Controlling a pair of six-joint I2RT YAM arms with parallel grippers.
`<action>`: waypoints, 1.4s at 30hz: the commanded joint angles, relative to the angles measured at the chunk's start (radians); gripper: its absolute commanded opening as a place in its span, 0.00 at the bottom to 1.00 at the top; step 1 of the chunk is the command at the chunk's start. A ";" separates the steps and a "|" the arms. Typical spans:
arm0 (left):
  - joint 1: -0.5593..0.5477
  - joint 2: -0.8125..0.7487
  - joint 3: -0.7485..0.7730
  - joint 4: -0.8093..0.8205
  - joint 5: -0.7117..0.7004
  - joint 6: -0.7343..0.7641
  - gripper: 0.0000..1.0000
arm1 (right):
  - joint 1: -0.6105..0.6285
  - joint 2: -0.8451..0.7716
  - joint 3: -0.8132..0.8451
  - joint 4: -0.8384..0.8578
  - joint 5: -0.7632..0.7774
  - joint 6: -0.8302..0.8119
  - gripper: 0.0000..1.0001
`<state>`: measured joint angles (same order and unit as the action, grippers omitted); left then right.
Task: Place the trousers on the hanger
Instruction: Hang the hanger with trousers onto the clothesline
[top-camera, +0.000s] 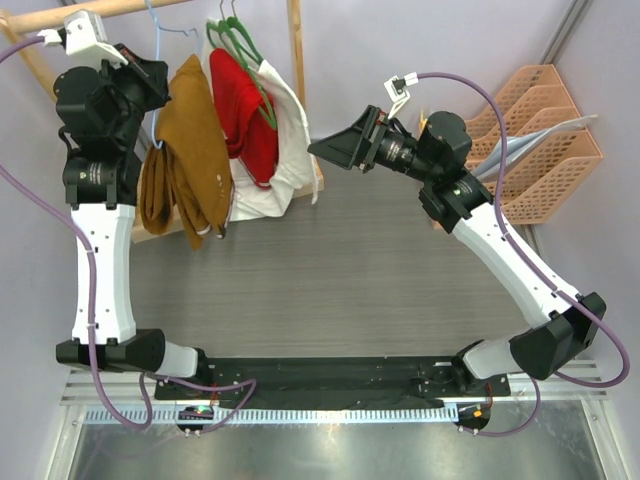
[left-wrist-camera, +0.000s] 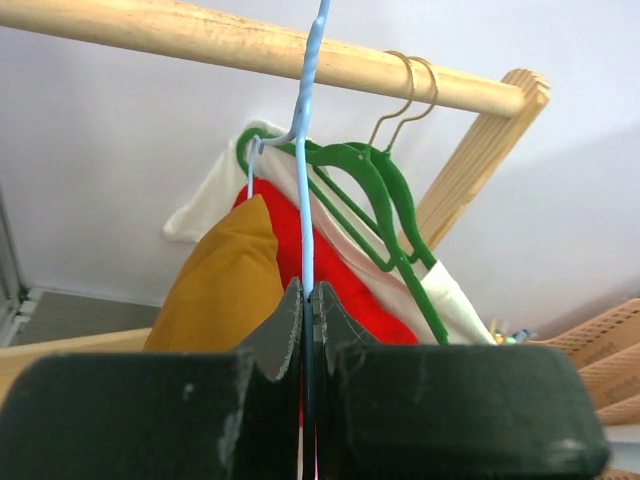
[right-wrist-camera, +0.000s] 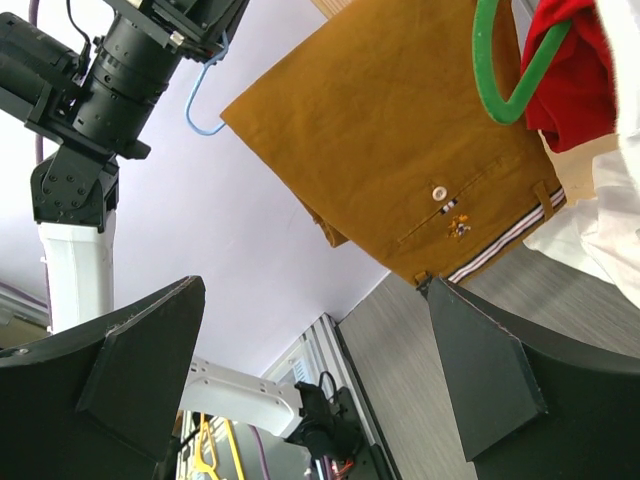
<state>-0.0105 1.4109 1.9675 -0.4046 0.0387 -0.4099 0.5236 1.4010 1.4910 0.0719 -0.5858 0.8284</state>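
The light-blue hanger's neck (top-camera: 156, 27) crosses the rail (top-camera: 148, 5) clear of the green hangers, so my left gripper goes on lowering and lets go once the hanger's hook rests there.
The mustard trousers (top-camera: 190, 150) hang folded over the light-blue wire hanger (top-camera: 160, 35) at the back left, under the wooden rail. My left gripper (top-camera: 156, 98) is shut on the hanger's wire; in the left wrist view the hanger (left-wrist-camera: 307, 200) rises from between the closed jaws of the left gripper (left-wrist-camera: 308, 300) and crosses the rail (left-wrist-camera: 250, 45), with the trousers (left-wrist-camera: 220, 290) just left of it. My right gripper (top-camera: 335, 150) stands open and empty, to the right of the clothes. The right wrist view faces the trousers (right-wrist-camera: 400, 130) past the right gripper (right-wrist-camera: 315, 340).
Green hangers (top-camera: 240, 45) carry a red garment (top-camera: 245, 110) and a white garment (top-camera: 285, 160) right beside the trousers on the same rail. Its slanted wooden post (top-camera: 305, 90) stands behind them. Orange file racks (top-camera: 540, 140) sit at the right edge of the grey table (top-camera: 350, 270).
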 joint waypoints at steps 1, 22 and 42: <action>0.007 0.008 0.068 0.271 -0.071 0.082 0.00 | -0.010 -0.031 -0.006 0.025 -0.009 -0.012 1.00; 0.069 -0.018 -0.212 0.339 0.032 0.074 0.04 | -0.025 -0.022 -0.029 0.028 -0.011 -0.012 1.00; 0.069 -0.242 -0.182 -0.342 0.311 0.189 1.00 | -0.266 -0.183 -0.136 -0.154 0.052 -0.208 0.99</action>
<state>0.0547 1.1782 1.7191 -0.4683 0.1818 -0.3054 0.2913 1.3067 1.3598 0.0013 -0.5652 0.7441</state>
